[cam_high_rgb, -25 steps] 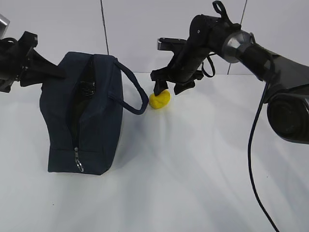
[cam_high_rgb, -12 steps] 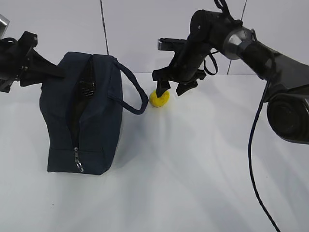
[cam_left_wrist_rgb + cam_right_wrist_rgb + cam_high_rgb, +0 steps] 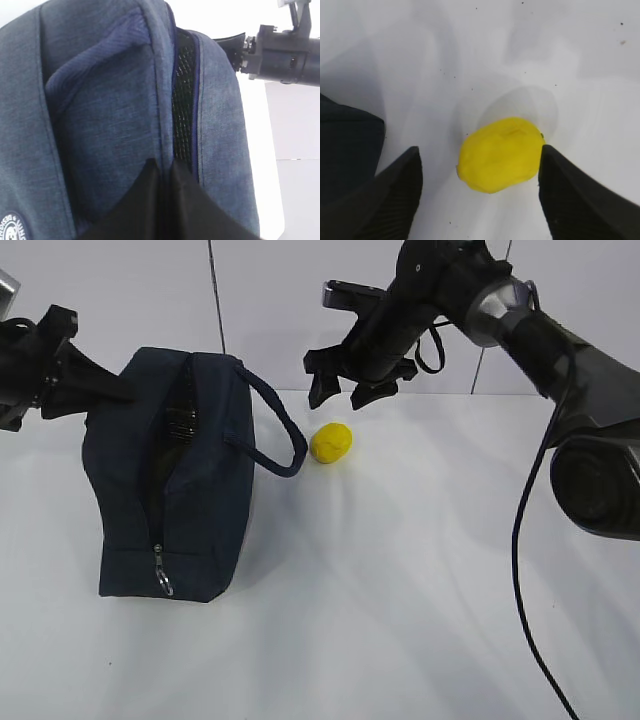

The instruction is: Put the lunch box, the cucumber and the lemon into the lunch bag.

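Observation:
The yellow lemon (image 3: 331,443) is the only thing lying outside the navy lunch bag (image 3: 168,470). I should expect the cucumber and the lunch box to be hidden already inside the bag's open zipper.
The navy lunch bag (image 3: 200,490) stands on the white table at the left, its zipper open along the top and black mesh showing inside. My left gripper (image 3: 118,392) is shut on the bag's upper left edge; in the left wrist view its fingertips (image 3: 164,165) meet on the fabric (image 3: 100,110) beside the zipper. The yellow lemon (image 3: 331,442) lies on the table just right of the bag. My right gripper (image 3: 340,395) hangs open a little above it. In the right wrist view the lemon (image 3: 500,154) sits between the spread fingers (image 3: 400,190), untouched. The lunch box and the cucumber are out of view.
A loop handle (image 3: 283,435) of the bag sticks out toward the lemon. The silver ring pull (image 3: 162,582) hangs at the bag's near end. A black cable (image 3: 525,540) drops from the right arm. The white wall stands close behind.
My right gripper has lifted straight up from around the lemon, still open. The lemon has stayed on the table. The left gripper and the bag have not moved.

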You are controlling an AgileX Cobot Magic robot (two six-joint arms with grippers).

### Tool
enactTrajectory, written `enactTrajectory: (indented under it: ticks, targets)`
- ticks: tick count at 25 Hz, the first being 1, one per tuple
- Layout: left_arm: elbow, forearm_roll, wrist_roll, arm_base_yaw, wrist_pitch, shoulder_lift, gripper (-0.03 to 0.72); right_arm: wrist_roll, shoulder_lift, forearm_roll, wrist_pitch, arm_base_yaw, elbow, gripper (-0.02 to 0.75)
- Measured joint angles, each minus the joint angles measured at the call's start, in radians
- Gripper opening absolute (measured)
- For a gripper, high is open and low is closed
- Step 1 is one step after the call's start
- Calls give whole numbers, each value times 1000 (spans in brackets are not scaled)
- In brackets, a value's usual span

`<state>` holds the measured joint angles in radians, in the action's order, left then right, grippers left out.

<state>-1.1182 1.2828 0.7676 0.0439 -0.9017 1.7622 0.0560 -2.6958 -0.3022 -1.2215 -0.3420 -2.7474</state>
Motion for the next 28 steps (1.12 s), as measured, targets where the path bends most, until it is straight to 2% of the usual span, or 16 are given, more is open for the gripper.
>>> enactTrajectory:
  ticks: [7, 28]
  targets:
    - [0, 0, 0, 0, 0, 0, 8, -73, -19, 46, 98, -3, -2, 561]
    - [0, 6, 0, 0, -7, 0, 8, -56, -59, 64, 71, -5, -2, 561]
